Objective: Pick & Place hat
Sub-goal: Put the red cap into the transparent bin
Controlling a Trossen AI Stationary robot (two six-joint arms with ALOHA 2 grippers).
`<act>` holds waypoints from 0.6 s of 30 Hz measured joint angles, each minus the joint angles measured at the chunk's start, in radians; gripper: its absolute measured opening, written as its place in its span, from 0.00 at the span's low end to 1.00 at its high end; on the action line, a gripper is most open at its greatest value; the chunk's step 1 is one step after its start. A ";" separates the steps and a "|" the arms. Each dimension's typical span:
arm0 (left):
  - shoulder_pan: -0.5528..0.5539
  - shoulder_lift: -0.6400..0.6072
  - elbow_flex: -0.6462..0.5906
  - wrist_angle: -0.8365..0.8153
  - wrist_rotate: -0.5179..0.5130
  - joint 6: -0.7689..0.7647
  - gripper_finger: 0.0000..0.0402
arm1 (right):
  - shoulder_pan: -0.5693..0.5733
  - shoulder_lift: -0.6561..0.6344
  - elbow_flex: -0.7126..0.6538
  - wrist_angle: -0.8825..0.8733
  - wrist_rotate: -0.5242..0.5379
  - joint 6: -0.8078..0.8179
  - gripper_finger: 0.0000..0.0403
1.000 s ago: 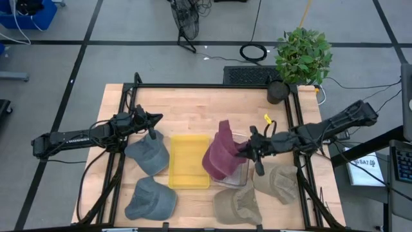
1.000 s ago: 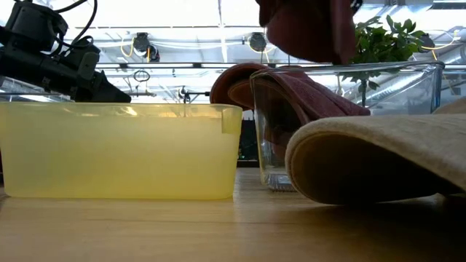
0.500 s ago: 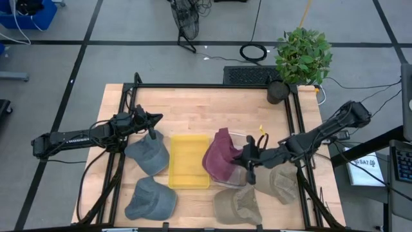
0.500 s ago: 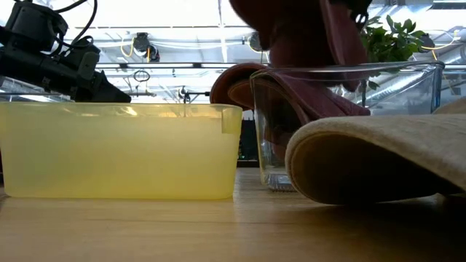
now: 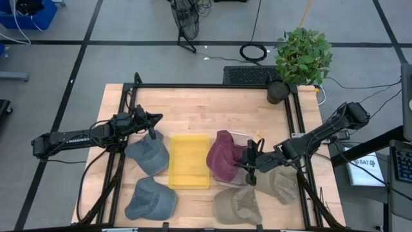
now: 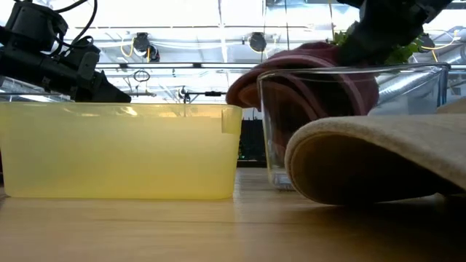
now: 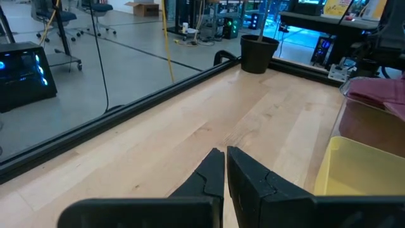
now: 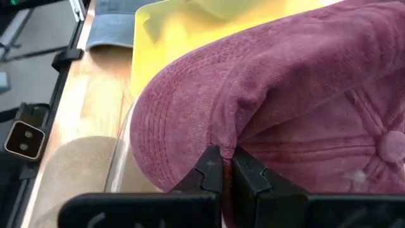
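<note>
The maroon hat [image 5: 225,156] is already above the clear bin [image 5: 242,138], so my right gripper should keep pulling the hat away from the yellow bin and let go of it there.
A maroon hat [image 5: 224,162] lies in the clear bin [image 5: 241,182] at the table's middle right, its top bulging over the bin's rim [image 6: 349,70] in the low view. My right gripper [image 5: 248,165] is at the hat's right side and is shut on it [image 8: 226,155]. Whether another maroon hat lies under it, I cannot tell. At the table's left, my left gripper [image 5: 154,133] hovers shut and empty [image 7: 224,152] over the far edge of a grey hat [image 5: 148,154]. My right gripper pinches a fold of the maroon cloth [image 8: 231,134] between its two fingers, where the stitched brim meets the crown. The fingers come from the table's right, slanting down. The hat lies in the clear bin, its crown bulging up in front of the fingers.
A yellow bin [image 5: 188,161] stands just left of the clear bin. A second grey hat [image 5: 150,198] lies near the front left. Two tan hats [image 5: 238,206] [image 5: 278,183] lie near the front right. A potted plant [image 5: 302,58] stands at the far right corner.
My right gripper has come down and a little toward the table's near edge, tipping further downward, still shut on the maroon hat. The hat, held upright above the clear bin before, has sunk into the bin and now sits high in it, bulging over the rim.
</note>
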 joint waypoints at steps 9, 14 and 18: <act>0.000 0.000 0.000 0.005 0.000 0.000 0.06 | -0.017 -0.027 -0.096 0.006 -0.036 0.093 0.00; 0.000 0.000 0.000 0.006 0.000 0.000 0.06 | -0.035 -0.028 -0.140 0.029 -0.054 0.106 0.00; 0.000 0.000 0.000 0.007 0.000 0.000 0.06 | -0.037 -0.042 -0.141 0.080 -0.096 0.050 0.03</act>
